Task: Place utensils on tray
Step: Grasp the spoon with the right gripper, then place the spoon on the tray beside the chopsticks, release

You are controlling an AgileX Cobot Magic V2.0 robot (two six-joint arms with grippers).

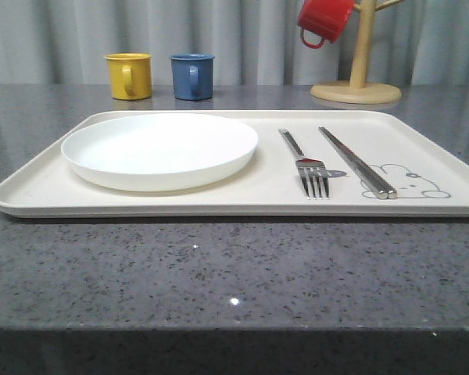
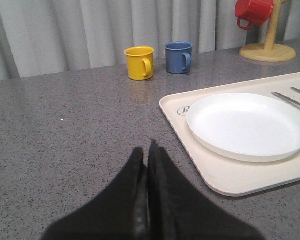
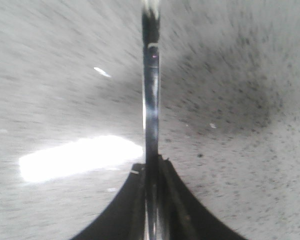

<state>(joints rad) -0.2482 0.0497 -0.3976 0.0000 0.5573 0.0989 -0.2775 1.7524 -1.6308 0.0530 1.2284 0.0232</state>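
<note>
The part of the tray (image 1: pixel 399 148) beside the chopsticks (image 1: pixel 358 163) is free for the spoon, so my right gripper should keep moving the spoon there until it lies next to them.
The cream tray (image 1: pixel 219 208) lies across the grey table with a round white plate (image 1: pixel 159 148) on its left half. On its right half rest the silver fork (image 1: pixel 309 168) and, beside it, the pair of chopsticks (image 1: pixel 356 164), ending near the rabbit drawing. My right gripper (image 3: pixel 152 162) is shut on a slim shiny metal handle (image 3: pixel 150 90), seemingly the spoon seen edge-on, above blurred speckled tabletop. My left gripper (image 2: pixel 146 152) is shut on nothing, low over the table, left of the tray's (image 2: pixel 225 175) near corner.
A yellow mug (image 1: pixel 128 75) and a blue mug (image 1: pixel 192 76) stand behind the tray at the back left. A wooden mug stand (image 1: pixel 356 90) with a red mug (image 1: pixel 324 19) hanging on it is at the back right. A curtain closes the back.
</note>
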